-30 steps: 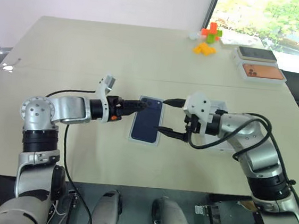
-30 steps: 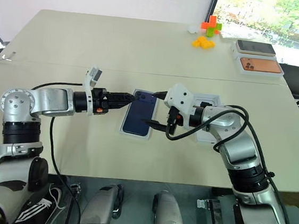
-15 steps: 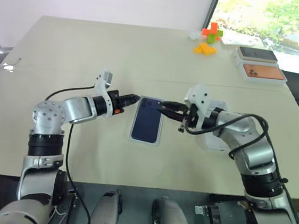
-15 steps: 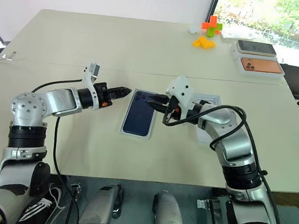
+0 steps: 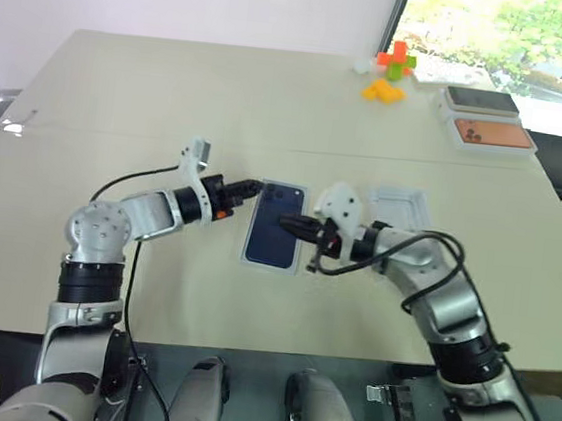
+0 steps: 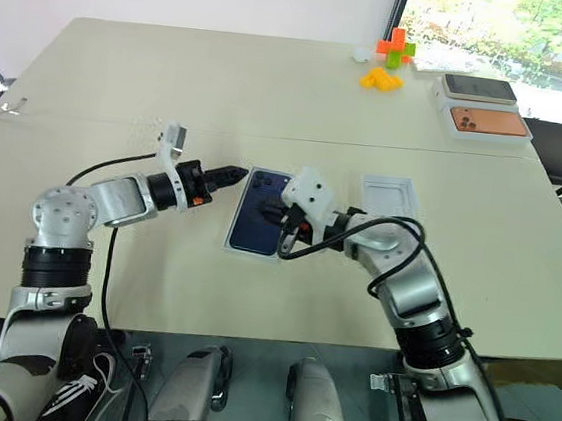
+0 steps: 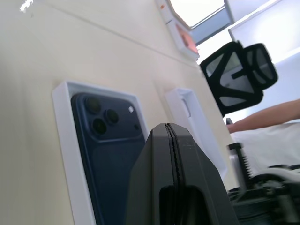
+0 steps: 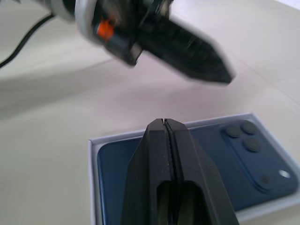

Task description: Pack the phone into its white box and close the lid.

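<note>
I should move my left gripper back and push the box's side [image 5: 252, 223] opposite the lid to straighten the box first, because the white box [image 5: 269, 247] lies crooked to the lid.
The dark navy phone [image 5: 268, 244] lies back up inside the white box [image 7: 62, 131], with its camera bump at the far end. My left gripper [image 5: 256, 185] is shut and its tip sits at the box's far left corner. The right gripper [image 5: 287, 221] is also shut, and its tip hovers low over the middle of the phone from the right. Neither gripper holds anything. The lid [image 5: 397, 205] rests white side up on the table, just right of the box and behind my right forearm.
At the table's far right corner stand a dark-topped box [image 5: 484, 99] and an orange-topped box [image 5: 490, 134]. Coloured blocks [image 5: 391, 71] lie near them. An office chair [image 7: 239, 75] stands beyond the table's right edge.
Both grippers have gone from open to shut. My right gripper swung left from above the lid to over the phone, uncovering the lid. The left gripper has barely moved.
</note>
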Controlling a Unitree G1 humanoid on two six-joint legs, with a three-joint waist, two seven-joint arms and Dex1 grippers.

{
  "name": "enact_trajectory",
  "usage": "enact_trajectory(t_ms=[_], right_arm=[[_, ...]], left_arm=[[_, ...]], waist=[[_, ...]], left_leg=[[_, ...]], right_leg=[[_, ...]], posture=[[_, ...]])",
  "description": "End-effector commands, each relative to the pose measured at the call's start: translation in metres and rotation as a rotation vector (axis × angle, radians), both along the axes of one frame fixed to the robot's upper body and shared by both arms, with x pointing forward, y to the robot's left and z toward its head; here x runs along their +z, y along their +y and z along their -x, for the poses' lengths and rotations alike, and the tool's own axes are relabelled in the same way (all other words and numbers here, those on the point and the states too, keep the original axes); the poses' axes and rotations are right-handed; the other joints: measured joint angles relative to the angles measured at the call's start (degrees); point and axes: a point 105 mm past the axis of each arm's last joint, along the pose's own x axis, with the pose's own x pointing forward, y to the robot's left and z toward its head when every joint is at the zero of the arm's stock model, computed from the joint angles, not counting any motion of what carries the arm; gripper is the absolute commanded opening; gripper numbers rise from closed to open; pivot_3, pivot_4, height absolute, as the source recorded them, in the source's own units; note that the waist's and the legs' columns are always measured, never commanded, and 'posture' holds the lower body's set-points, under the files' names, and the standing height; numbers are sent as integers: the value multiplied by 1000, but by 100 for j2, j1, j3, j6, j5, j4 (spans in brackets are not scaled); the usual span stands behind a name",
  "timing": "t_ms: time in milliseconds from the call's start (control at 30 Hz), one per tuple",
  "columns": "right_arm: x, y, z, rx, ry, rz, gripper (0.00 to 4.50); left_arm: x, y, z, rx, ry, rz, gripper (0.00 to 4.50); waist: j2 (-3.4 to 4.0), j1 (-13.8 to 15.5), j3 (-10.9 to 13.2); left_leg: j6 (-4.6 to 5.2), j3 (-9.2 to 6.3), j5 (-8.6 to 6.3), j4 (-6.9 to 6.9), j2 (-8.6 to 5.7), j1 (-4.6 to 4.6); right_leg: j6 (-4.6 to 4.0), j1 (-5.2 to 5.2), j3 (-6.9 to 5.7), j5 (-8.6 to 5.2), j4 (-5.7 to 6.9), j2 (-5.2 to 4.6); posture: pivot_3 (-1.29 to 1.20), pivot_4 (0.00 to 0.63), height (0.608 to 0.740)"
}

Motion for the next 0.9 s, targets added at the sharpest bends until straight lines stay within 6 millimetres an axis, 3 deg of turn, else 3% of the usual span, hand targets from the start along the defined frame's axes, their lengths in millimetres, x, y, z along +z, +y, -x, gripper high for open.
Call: enact_trajectory(t_ms=[33, 100, 200, 333, 500, 700, 900], right_arm=[[3, 9, -4, -7, -53, 9, 29], [-5, 14, -6, -10, -49, 31, 29], [-24, 18, -3, 6, -26, 86, 29], [-39, 8, -8, -13, -65, 187, 29], [-60, -5, -5, -4, -76, 305, 29], [-39, -6, -6, -15, -42, 189, 29], [-6, -7, -15, -50, -13, 28, 29]], left_arm=[[11, 14, 6, -8, -81, -44, 0], [9, 26, 4, 20, -88, -64, 0], [9, 27, 7, -2, -95, -57, 0], [-8, 16, 12, -14, -45, -52, 0], [-15, 5, 14, -17, -35, -40, 0], [-14, -1, 12, -34, -52, -41, 0], [-12, 7, 8, -20, -68, -64, 0]], waist=[[0, 1, 0], [0, -1, 0], [0, 15, 0], [0, 22, 0], [-2, 22, -2], [-1, 15, -2], [-1, 14, -2]], left_leg=[[0, 0, 0, 0, 0, 0], [0, 0, 0, -2, 0, 0], [0, 1, 0, -3, 0, 0], [1, -1, 0, 2, -2, -3], [2, -3, -1, 4, -2, 2], [1, -2, -1, 1, 1, 38], [2, -2, -1, -2, 1, 32]], right_leg=[[0, 0, 0, 0, 0, 0], [0, -1, 0, 0, -1, 0], [0, -2, 0, 0, -1, 0], [0, -1, 1, 0, -2, -8], [3, 6, 2, 2, -2, -6], [1, 38, 2, 2, -1, -2], [0, 30, 3, 3, -2, -2]], posture=[[0, 150, 739], [0, 150, 739], [0, 150, 739], [0, 150, 739], [0, 150, 739], [0, 150, 739], [0, 150, 739]])
